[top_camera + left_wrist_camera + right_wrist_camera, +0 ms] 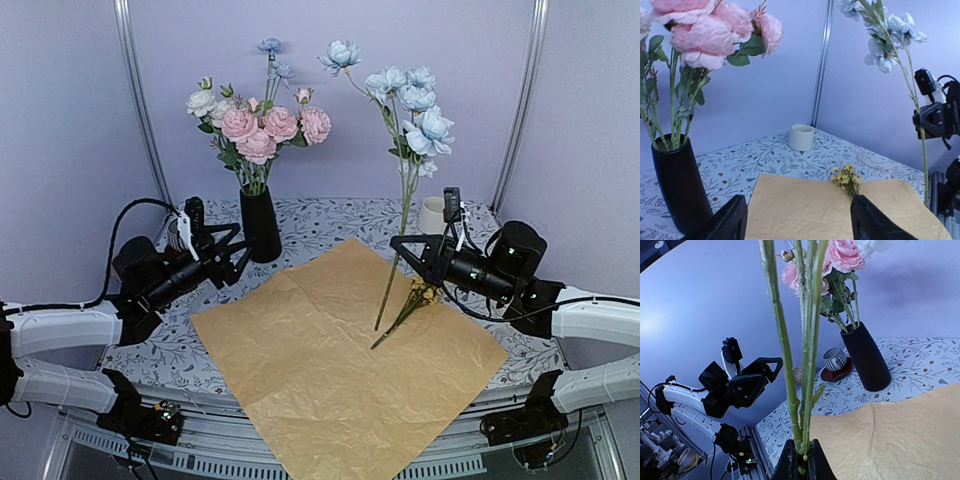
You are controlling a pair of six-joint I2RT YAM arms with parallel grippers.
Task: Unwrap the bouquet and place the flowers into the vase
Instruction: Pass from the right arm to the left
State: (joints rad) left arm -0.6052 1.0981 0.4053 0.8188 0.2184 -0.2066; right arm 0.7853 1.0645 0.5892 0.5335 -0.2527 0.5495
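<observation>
The pale blue roses [415,105] are upright and their green stems are free above my right gripper, so my left gripper continues to move toward those stems [405,206] and closes there.
The bouquet is undone: its tan paper [340,370] lies flat on the table. Pink and white flowers [262,125] stand in the black vase [260,225] at the back left. My right gripper [402,248] is shut on the green stems [805,365] of the pale blue roses [412,100] and holds them upright over the paper's right side. A sprig of yellow blooms [420,295] lies on the paper below it. My left gripper [236,256] stands open and empty just left of the vase [677,185], its fingers [730,220] high above the table [805,210].
A white mug [432,213] stands at the back right, behind the right arm. A striped grey-white object on a red base [835,359] sits left of the vase, behind the left gripper. The paper overhangs the table's near edge.
</observation>
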